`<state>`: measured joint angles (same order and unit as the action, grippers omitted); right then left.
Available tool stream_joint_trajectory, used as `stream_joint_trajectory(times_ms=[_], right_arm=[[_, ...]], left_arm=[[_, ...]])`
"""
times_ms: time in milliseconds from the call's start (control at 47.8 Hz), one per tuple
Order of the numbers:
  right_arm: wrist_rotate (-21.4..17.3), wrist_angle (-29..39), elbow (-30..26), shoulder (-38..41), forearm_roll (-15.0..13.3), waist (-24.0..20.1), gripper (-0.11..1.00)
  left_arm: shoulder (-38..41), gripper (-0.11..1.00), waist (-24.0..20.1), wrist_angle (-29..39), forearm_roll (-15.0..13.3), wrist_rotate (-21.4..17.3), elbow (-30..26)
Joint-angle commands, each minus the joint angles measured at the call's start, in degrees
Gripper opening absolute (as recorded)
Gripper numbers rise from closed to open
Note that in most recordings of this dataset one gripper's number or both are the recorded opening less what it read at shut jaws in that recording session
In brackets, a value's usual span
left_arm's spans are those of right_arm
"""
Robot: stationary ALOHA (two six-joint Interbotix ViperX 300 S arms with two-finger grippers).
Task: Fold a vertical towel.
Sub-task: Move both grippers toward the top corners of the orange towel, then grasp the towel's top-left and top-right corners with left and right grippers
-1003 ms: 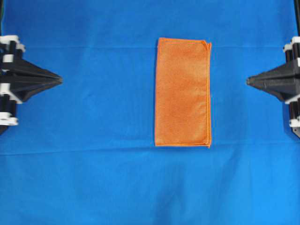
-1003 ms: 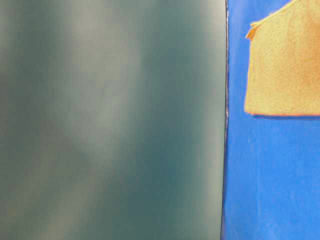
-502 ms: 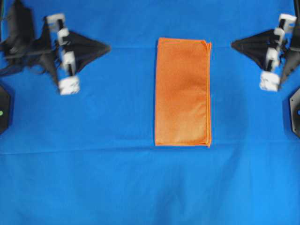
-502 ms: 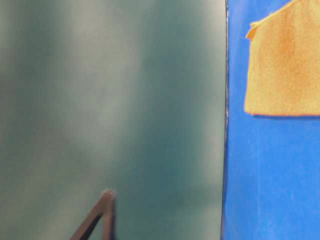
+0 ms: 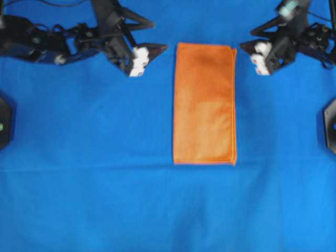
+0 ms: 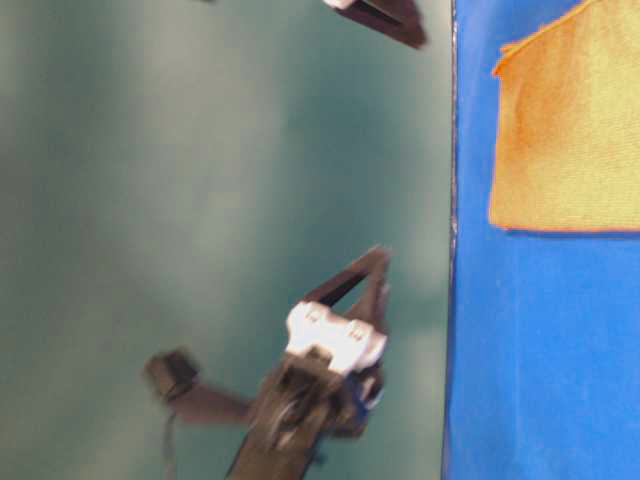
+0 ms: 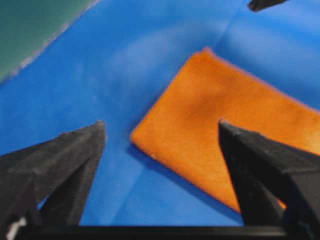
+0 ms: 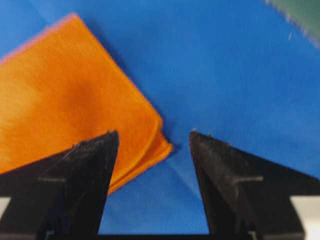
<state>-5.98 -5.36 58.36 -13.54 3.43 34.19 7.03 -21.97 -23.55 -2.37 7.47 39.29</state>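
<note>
My gripper will pull the towel along a bit when it folds the far corners over, because the orange towel's near edge (image 5: 204, 102) lies loose (image 5: 205, 162) on the blue cloth.
The orange towel (image 5: 205, 103) lies flat on the blue cloth, long side running up and down in the overhead view. My left gripper (image 5: 160, 49) is open and empty just left of the towel's top left corner. My right gripper (image 5: 245, 48) is open and empty just right of the top right corner. In the left wrist view the towel (image 7: 225, 135) corner lies between the open jaws of the left gripper (image 7: 160, 127). In the right wrist view the layered towel (image 8: 75, 100) corner sits between the open jaws of the right gripper (image 8: 152, 134).
The large blue cloth (image 5: 105, 184) covers the table. A dark base shows at the left edge (image 5: 4, 121) and another at the right edge (image 5: 331, 123). The table-level view shows an arm (image 6: 320, 380) against a green backdrop and the towel (image 6: 570, 130).
Both arms have swung down and inward from the table's sides, so both open grippers now flank the towel's top corners. The towel has not moved.
</note>
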Motion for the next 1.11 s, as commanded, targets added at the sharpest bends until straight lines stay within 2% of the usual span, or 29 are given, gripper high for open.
stream_joint_trajectory(times_ms=[0,230,564,627,732,815,920,1087], right_arm=[[0.2,-0.4,-2.4,3.6,-0.3,0.4,0.62],[0.2,-1.5,-4.6,11.0,-0.4,0.4,0.62],[0.1,-2.1,-5.8,15.7,-0.1,0.4,0.58],[0.2,-2.0,-5.9,15.9,-0.1,0.4,0.52],[0.2,-1.8,-5.8,15.9,-0.2,-0.1,0.25],[0.0,-1.8,-5.9,15.9,-0.2,-0.9,0.04],[-0.3,-1.8,-5.8,15.9,-0.1,-1.1,0.03],[-0.4,-2.1,-5.7,15.7,0.8,-1.1,0.03]], left_arm=[[3.2,0.86,-0.3,-0.4,-0.1,0.0,-3.4],[13.2,0.85,-1.0,-0.3,-0.1,0.1,-9.8],[17.5,0.8,-1.2,0.4,0.0,0.1,-12.4],[17.9,0.71,-1.2,1.1,0.0,-0.3,-12.7],[18.9,0.49,-0.7,3.1,0.5,-1.1,-13.5],[19.1,0.25,-0.1,3.7,0.6,-1.8,-14.0],[19.2,0.03,0.4,3.8,0.6,-4.1,-14.2],[18.7,0.02,0.3,4.0,0.6,-5.3,-13.9]])
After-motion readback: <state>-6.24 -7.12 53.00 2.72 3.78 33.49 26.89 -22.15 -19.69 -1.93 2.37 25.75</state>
